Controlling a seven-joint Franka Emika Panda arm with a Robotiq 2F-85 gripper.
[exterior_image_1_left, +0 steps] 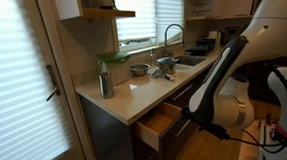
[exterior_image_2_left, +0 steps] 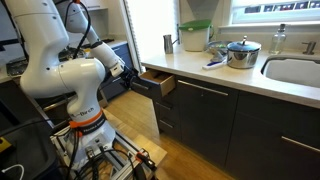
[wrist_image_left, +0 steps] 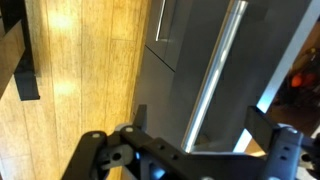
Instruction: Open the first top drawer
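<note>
My gripper slants across the first top drawer [exterior_image_1_left: 157, 122], which is only partway out, so I should tip down over its front edge [exterior_image_1_left: 174, 129] and pull farther.
The first top drawer [exterior_image_1_left: 162, 119] is pulled partway out under the counter. Its light wood inner box shows in both exterior views, and its dark front [exterior_image_2_left: 150, 84] faces the arm. In the wrist view the dark drawer front [wrist_image_left: 190, 60] fills the middle and right of the frame, with the silver bar handle [wrist_image_left: 215, 70] running diagonally across it. My gripper [wrist_image_left: 200, 125] straddles the handle, one finger on each side with gaps, so it looks open. It shows at the drawer front in both exterior views [exterior_image_1_left: 192, 107] [exterior_image_2_left: 135, 74].
The counter [exterior_image_2_left: 200, 74] carries a steel pot [exterior_image_2_left: 241, 52], a green-lidded container [exterior_image_2_left: 193, 36], a steel cup [exterior_image_1_left: 106, 84] and a sink [exterior_image_2_left: 295, 70] with a faucet [exterior_image_1_left: 168, 35]. Like dark drawers [exterior_image_2_left: 190, 115] sit below. The floor [wrist_image_left: 80, 70] is wood.
</note>
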